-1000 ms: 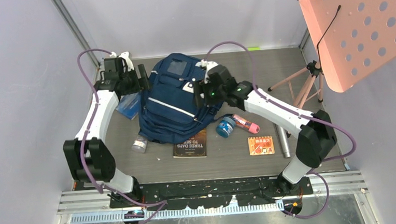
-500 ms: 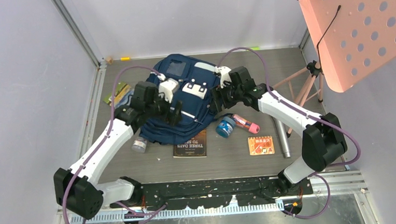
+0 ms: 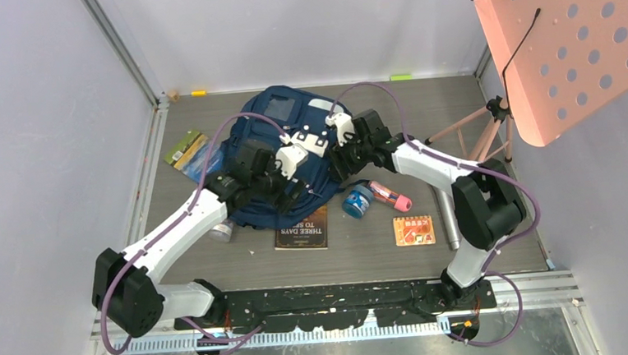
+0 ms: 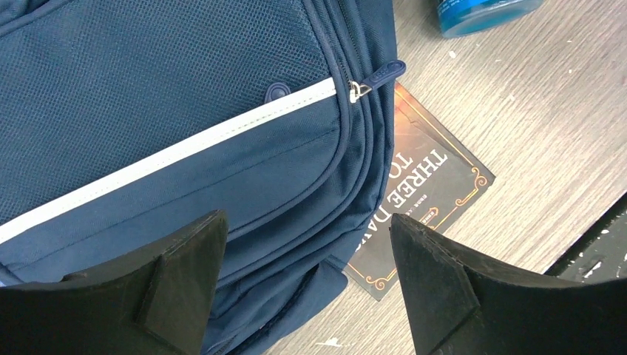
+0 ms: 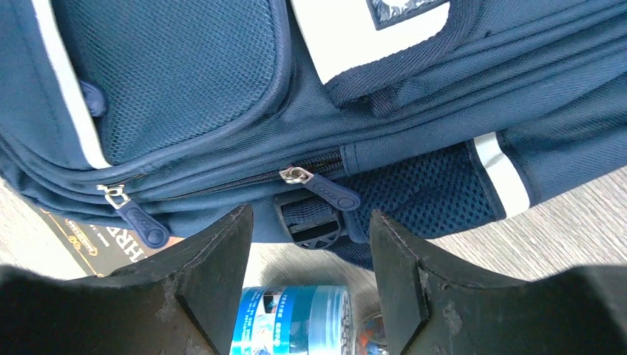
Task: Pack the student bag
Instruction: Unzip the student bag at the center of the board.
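Observation:
I should pinch the front pocket's edge with my left gripper before my right gripper draws the zipper pull, because the bag's near edge lies loose along the zipper.
The navy student bag lies flat in the middle of the table, zipped shut, with a white stripe across its front pocket. My left gripper is open and empty over the bag's near edge; its wrist view shows a zipper pull and the bag below. My right gripper is open and empty over the bag's right side, above two zipper pulls and a strap buckle. A dark book lies partly under the bag's near edge and shows in the left wrist view.
A blue jar and a pink-capped tube lie right of the bag. An orange notepad and a metal cylinder lie farther right. A green and blue packet lies left, a small bottle near the bag's left corner. A tripod stand stands at right.
My left arm swung from the bag's far left side across to its near edge. My right gripper drew back a little toward the bag's right side. The green packet is now uncovered.

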`<state>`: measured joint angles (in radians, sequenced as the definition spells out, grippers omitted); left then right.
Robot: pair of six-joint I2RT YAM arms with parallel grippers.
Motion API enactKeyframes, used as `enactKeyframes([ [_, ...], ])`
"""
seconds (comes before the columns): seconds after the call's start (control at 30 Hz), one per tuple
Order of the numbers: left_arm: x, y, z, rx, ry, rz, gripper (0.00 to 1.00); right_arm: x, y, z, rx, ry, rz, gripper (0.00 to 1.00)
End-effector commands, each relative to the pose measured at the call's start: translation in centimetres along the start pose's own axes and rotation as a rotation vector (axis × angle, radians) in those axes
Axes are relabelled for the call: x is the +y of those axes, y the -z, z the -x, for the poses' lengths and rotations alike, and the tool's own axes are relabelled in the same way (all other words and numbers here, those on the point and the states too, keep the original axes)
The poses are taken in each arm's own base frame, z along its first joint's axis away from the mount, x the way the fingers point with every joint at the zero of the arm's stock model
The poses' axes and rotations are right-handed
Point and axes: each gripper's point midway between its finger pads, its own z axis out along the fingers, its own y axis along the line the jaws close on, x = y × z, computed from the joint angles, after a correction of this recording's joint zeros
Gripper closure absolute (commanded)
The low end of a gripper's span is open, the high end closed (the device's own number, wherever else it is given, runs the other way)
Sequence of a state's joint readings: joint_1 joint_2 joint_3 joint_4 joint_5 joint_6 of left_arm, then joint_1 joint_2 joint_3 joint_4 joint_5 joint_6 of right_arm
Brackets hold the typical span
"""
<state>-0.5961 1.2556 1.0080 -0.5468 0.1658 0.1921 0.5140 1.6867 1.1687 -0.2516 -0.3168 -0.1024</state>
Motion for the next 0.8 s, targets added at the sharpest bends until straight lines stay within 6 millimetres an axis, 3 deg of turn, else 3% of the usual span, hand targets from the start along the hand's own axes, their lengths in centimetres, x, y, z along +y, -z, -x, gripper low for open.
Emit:
enactKeyframes([
  [0.0,1.3,-1.0,0.3,0.0,-0.038,0.078,0.16,-0.5,-0.6,2.7,-0.065,0.072,0.002,0.35],
  [0.13,4.0,-1.4,-0.7,0.071,-0.053,0.219,0.15,-1.1,-1.4,3.1,-0.08,0.069,-0.016,0.35],
  [0.5,3.7,-3.4,-1.3,0.089,-0.06,0.184,0.13,-1.6,-2.7,2.8,-0.073,0.066,-0.021,0.38],
  [0.67,3.8,-4.4,-1.6,0.118,-0.033,0.198,0.14,-2.2,-2.8,2.5,-0.067,0.037,-0.06,0.54],
  [0.77,3.6,-4.8,-1.7,0.151,-0.022,0.201,0.23,-2.4,-2.8,2.4,-0.065,0.014,-0.078,0.7],
])
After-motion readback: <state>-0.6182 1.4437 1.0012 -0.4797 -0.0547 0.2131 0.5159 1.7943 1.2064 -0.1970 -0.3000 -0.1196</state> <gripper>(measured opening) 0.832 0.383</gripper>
